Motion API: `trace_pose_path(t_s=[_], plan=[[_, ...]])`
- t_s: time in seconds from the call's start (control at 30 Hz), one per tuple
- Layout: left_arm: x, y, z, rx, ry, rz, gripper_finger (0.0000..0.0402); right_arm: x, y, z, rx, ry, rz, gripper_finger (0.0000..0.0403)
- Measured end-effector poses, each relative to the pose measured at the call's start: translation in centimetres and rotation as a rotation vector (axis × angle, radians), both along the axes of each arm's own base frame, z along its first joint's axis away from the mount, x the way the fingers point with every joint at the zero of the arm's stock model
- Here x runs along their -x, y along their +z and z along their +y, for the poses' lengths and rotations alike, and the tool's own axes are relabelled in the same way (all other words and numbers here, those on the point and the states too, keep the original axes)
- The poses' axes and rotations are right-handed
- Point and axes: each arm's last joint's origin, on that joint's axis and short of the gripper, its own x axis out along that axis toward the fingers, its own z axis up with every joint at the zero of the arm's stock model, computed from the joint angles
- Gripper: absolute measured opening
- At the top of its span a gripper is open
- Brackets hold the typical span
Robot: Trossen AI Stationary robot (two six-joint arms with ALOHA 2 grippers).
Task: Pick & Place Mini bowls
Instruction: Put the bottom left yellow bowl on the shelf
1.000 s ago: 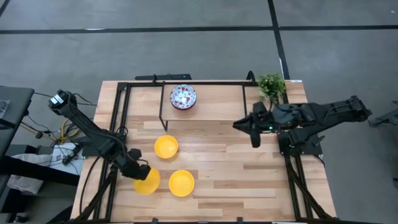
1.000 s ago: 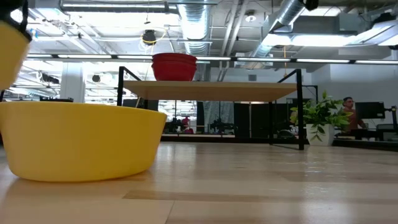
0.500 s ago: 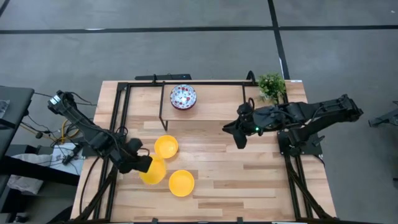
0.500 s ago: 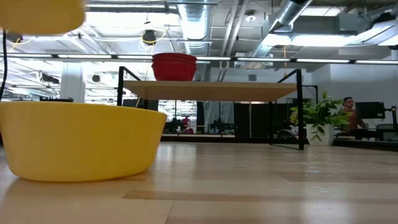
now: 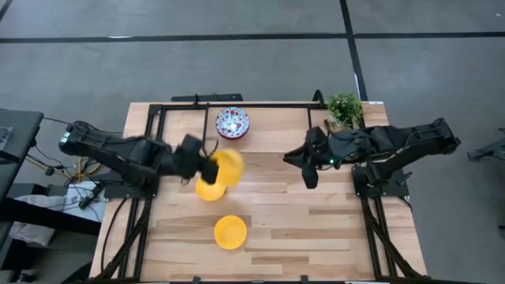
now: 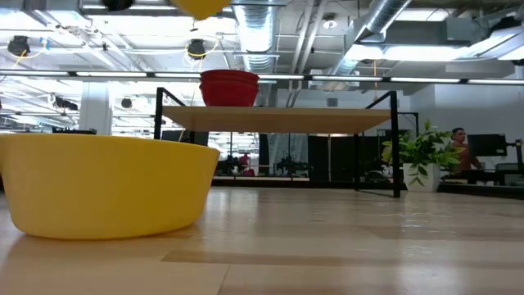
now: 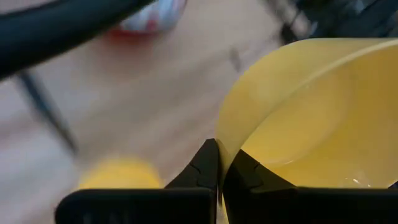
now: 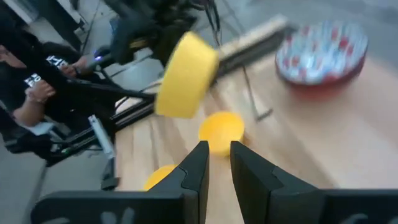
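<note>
The shelf's open end [image 5: 280, 130] is closer to my right gripper, so my left gripper should bring the yellow bowl over for my right gripper to take by its rim [image 7: 336, 60].
My left gripper [image 5: 210, 167] is shut on a plain yellow mini bowl [image 5: 228, 167], held in the air above a second yellow bowl [image 5: 208, 190] that rests on the table. A third yellow bowl [image 5: 230, 232] sits nearer the front edge. A speckled white bowl with a red outside [image 5: 232, 122] stands on the raised shelf [image 5: 268, 130]; the low view shows red bowls [image 6: 229, 87] stacked there. My right gripper [image 5: 306, 167] hovers right of centre, its fingers a little apart around nothing. My left gripper pinches the yellow bowl's rim and wall [image 7: 222, 142], one finger [image 7: 249, 174] inside the bowl and the other [image 7: 204, 169] outside. The bowl is lifted clear of the table and tipped on its side, its underside [image 8: 185, 76] facing the right arm.
A small green potted plant [image 5: 345, 108] stands at the far right corner beside the black shelf frame [image 5: 207, 134]. A person [image 8: 28, 68] is beyond the table's left side. Bare wood lies in the middle and at the near right.
My left gripper has risen from the near left corner with the yellow bowl and swung toward the far edge and the middle, over the second yellow bowl. Its wrist has rolled and tipped the bowl onto its side. My right gripper has shifted a little toward the left.
</note>
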Motion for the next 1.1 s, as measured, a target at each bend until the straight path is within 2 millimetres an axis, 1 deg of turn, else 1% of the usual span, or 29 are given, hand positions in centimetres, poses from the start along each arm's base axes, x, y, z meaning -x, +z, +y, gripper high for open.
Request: trace_pose_path(t_s=[0.13,0.33,0.47,0.57,0.7,0.83,0.9,1.0,1.1], plan=[[-1.9,2.8,2.1,-0.2,-0.001,-0.092,0.0002,0.5,1.8,0.2,0.184,-0.019,-0.042,0.0056],[-4.6,5.3,5.0,-0.453,0.008,-0.15,0.0002,1.2,4.2,0.6,0.494,-0.167,-0.097,0.0048],[-6.6,6.4,6.9,-0.597,0.03,-0.197,0.0002,0.8,4.9,0.9,0.645,-0.254,-0.113,0.0033],[-7.8,7.0,8.4,-0.698,0.056,-0.215,0.0002,0.1,4.7,1.0,0.73,-0.329,-0.075,0.0018],[-9.3,7.2,10.5,-0.791,0.1,-0.202,0.0002,-1.4,4.1,1.2,0.813,-0.453,-0.015,0.0005],[-10.8,6.8,12.4,-0.834,0.136,-0.166,0.0002,-2.9,3.3,1.6,0.896,-0.603,0.063,0.001],[-11.3,6.4,13.1,-0.841,0.147,-0.146,0.0002,-3.4,3.1,1.7,0.92,-0.648,0.088,0.0018],[-11.8,5.9,13.9,-0.843,0.161,-0.133,0.0002,-4.2,2.8,1.9,0.929,-0.658,0.093,0.0039],[-11.9,5.8,14.0,-0.852,0.159,-0.124,0.0002,-4.8,2.6,1.5,0.924,-0.677,0.096,0.0069]])
